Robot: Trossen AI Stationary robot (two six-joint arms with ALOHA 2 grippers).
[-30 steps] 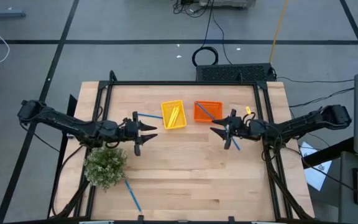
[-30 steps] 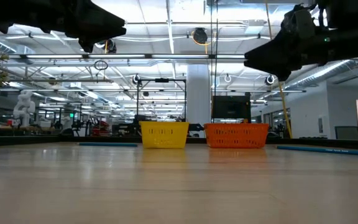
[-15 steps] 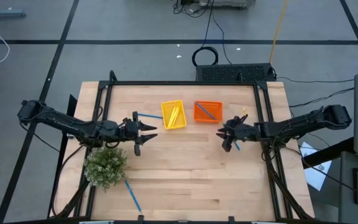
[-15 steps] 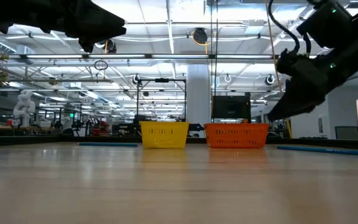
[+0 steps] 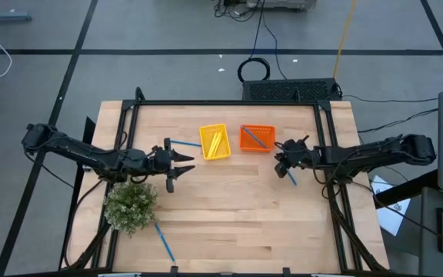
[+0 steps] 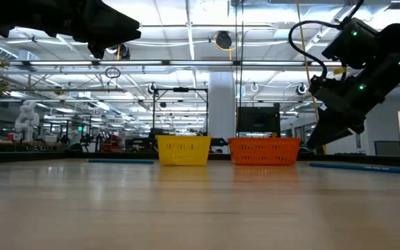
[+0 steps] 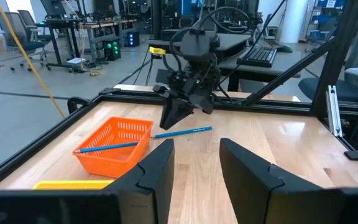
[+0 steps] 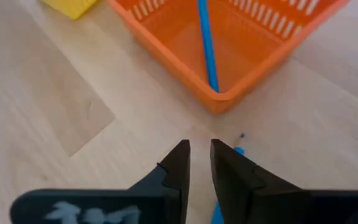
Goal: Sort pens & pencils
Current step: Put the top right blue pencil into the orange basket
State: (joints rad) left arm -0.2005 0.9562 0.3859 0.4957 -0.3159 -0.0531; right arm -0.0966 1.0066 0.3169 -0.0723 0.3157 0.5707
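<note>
The blue pen (image 8: 217, 214) by the orange tray is beneath one finger of the robot's right gripper, so the robot should open that gripper wider, move over its end (image 8: 238, 150) and close.
My right gripper (image 5: 278, 161) (image 8: 199, 149) points down just above the table, a narrow gap between its fingers, over the end of a blue pen (image 5: 290, 177) (image 8: 238, 151) that lies flat in front of the orange tray (image 5: 268, 146). That tray holds another blue pen (image 8: 205, 43). The yellow tray (image 5: 204, 142) beside it holds yellow pencils (image 5: 216, 141). More blue pens lie left of the yellow tray (image 5: 181, 143) and near the table's near edge (image 5: 164, 240). My left gripper (image 5: 187, 163) hovers open left of the trays.
A green potted plant (image 5: 131, 206) stands below my left arm, near the table's left side. A black frame runs along the table's edges (image 5: 229, 102). Bare wood lies between the two grippers and toward the near edge.
My right gripper has tipped its fingers downward and come down toward the blue pen in front of the orange tray, shifting slightly toward the table's right. The left arm has stayed put, and no pen or pencil has moved.
</note>
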